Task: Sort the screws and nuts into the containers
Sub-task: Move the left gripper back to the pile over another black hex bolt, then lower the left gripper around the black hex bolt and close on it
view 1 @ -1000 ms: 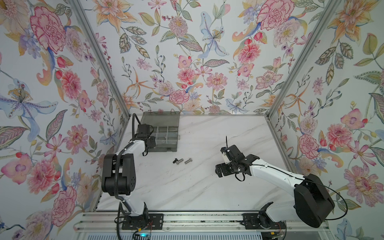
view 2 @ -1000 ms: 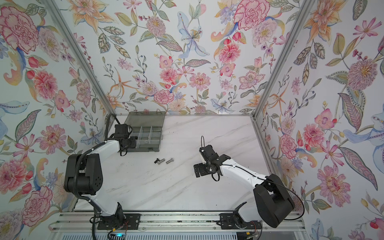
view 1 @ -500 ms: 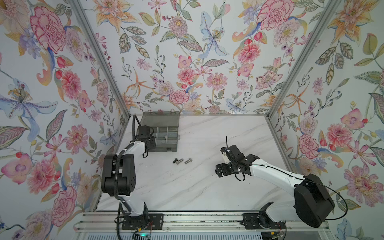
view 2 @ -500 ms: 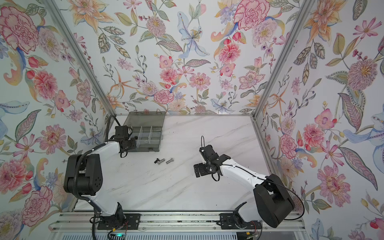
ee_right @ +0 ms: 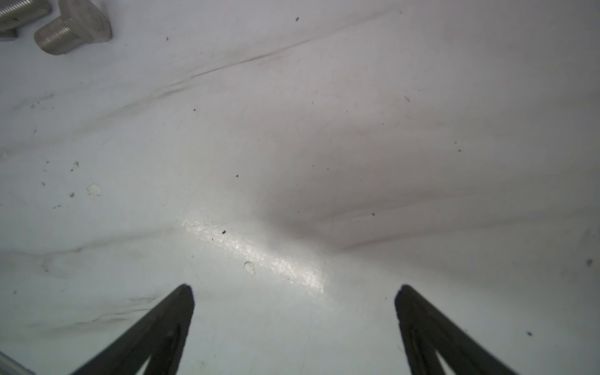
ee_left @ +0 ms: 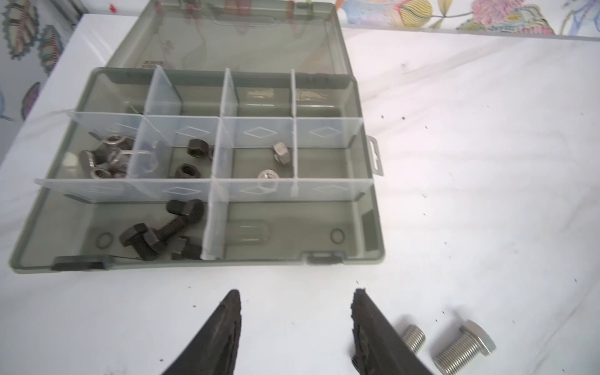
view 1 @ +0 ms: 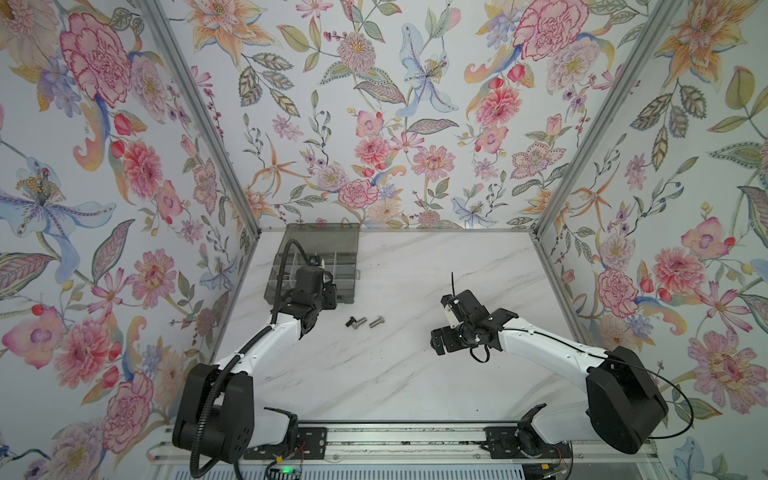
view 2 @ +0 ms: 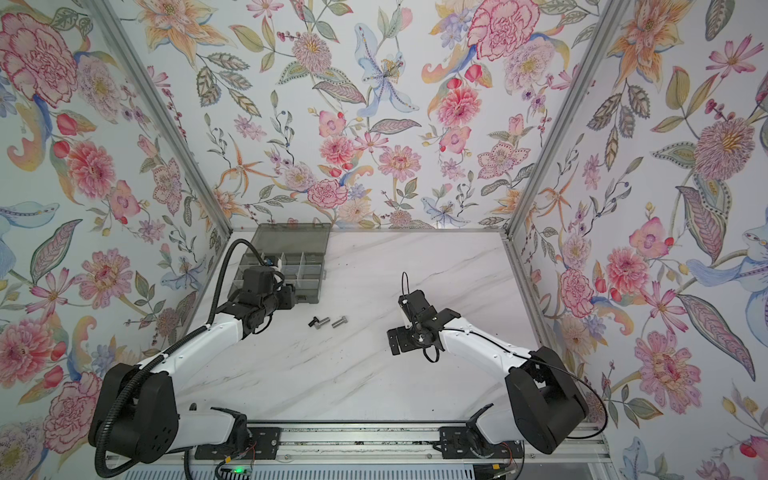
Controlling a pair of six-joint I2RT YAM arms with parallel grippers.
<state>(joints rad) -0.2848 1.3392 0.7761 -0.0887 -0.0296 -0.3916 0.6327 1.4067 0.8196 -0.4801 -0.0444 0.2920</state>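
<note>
The loose black screw (view 1: 350, 321) is closest to my open left gripper, to the left of the silver screws (view 1: 361, 322), so I keep moving down toward it until my fingers are on either side of it.
The smoky-grey organiser box (view 1: 345, 266) (view 2: 309, 270) (ee_left: 367, 227) lies open at the back left, and its cells are the containers. In the left wrist view they hold silver wing nuts (ee_left: 107, 159), black nuts (ee_left: 191, 159), silver nuts (ee_left: 281, 156) and black screws (ee_left: 162, 227). Two silver screws (view 1: 376, 321) (view 2: 339, 321) (ee_left: 464, 347) (ee_right: 69, 32) and a dark piece (view 1: 350, 321) lie loose on the table in front of the box. My left gripper (ee_left: 297, 293) (view 1: 328, 299) hovers open and empty just in front of the box, left of the loose screws. My right gripper (ee_right: 293, 292) (view 1: 438, 343) stands open and empty over bare table.
The box lid (ee_left: 227, 39) lies flat behind the cells, against the back wall. A white marble tabletop (view 1: 415, 374) spreads between both arms. Flowered walls close in the left, back and right sides.
My left gripper has drawn back from over the box cells toward the front and its jaws have opened. The right arm has not moved.
</note>
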